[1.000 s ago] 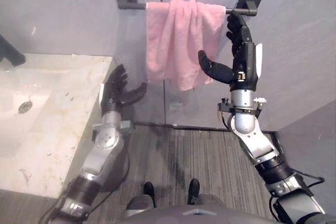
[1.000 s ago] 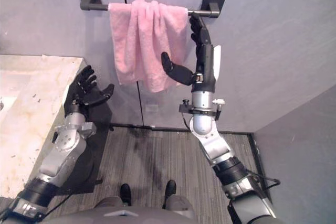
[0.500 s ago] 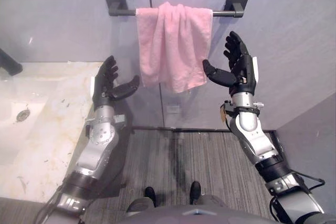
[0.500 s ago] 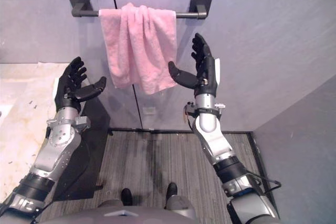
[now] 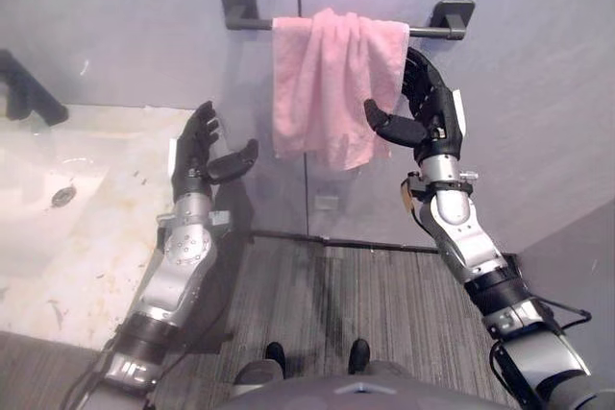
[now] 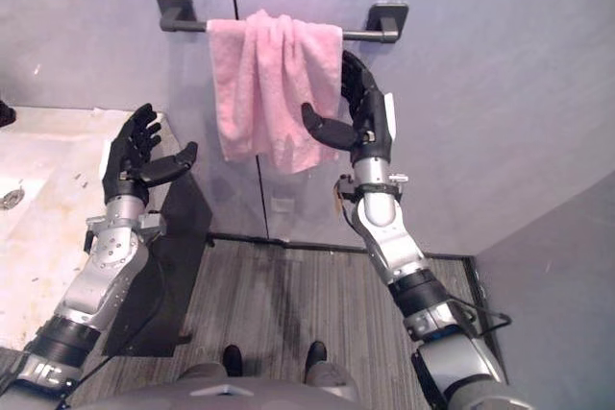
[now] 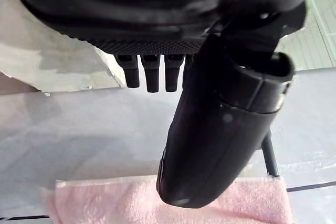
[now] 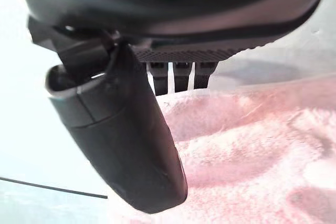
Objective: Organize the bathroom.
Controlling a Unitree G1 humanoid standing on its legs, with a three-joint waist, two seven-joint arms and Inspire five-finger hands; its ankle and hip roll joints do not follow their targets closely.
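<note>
I expect the pink towel to spread wider along the wall bar and stay hung when I pull its edges apart, because the pink towel's loose (image 5: 332, 103) folds (image 5: 338, 37) are bunched up there.
A pink towel (image 5: 332, 84) hangs bunched over a black wall bar (image 5: 437, 32). My right hand (image 5: 430, 120) is up at the towel's right edge. Its fingers (image 5: 413, 69) bend forward against that edge, and its thumb (image 5: 382, 126) stands apart in front of the lower right corner without pinching it. The right wrist view has the towel (image 8: 252, 140) just past that thumb (image 8: 121, 140). My left hand (image 5: 197, 156) is raised and open to the left of the towel, apart from it, holding nothing. The towel (image 7: 105, 203) lies well beyond its thumb (image 7: 210, 145).
A marble counter (image 5: 106, 237) with a sink and drain (image 5: 63, 196) fills the left side, with a black faucet (image 5: 31, 93) at its back. A dark cabinet side (image 6: 173, 247) drops below the counter edge. Striped floor (image 5: 365, 285) runs to the grey wall (image 5: 538, 93).
The camera has shifted. My right hand has moved down along the towel's right edge, fingers bending. The left hand has stayed raised and open.
</note>
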